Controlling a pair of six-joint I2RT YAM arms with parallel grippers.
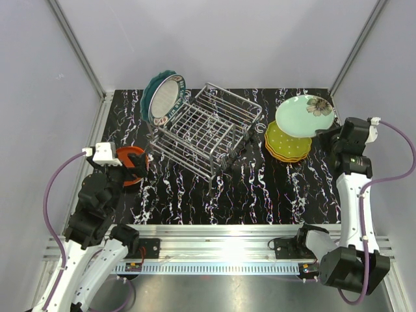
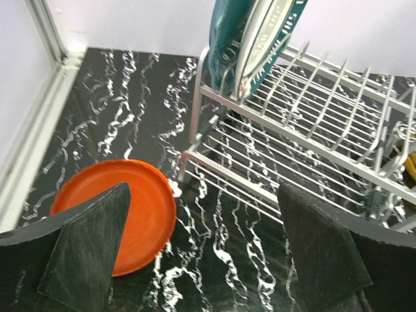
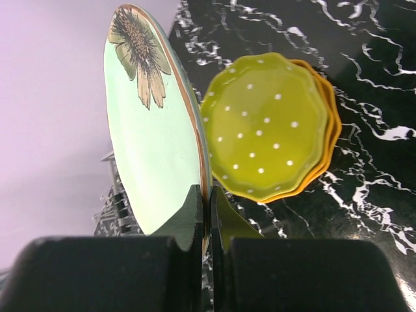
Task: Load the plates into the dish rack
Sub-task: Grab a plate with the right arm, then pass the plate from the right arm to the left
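The robot's right gripper is holding the mint green plate (image 1: 300, 117) and the plate's opposite rim (image 1: 278, 117) is free, so the left gripper goes on moving across until it closes on that rim.
The silver wire dish rack (image 1: 207, 129) stands mid-table, with teal and cream plates (image 1: 162, 97) upright in its left end; they also show in the left wrist view (image 2: 257, 32). My right gripper (image 3: 209, 201) is shut on the rim of a mint green plate (image 3: 153, 130) with a flower print, held lifted above a stack of yellow-green and orange dotted scalloped plates (image 3: 270, 127). My left gripper (image 2: 205, 253) is open and empty, high over the table beside a red-orange plate (image 2: 140, 208) that lies flat left of the rack.
White walls and an aluminium frame close the table at the left, back and right. The rack's near corner (image 2: 195, 153) stands just ahead of my left gripper. A metal rail (image 1: 214, 244) runs along the front.
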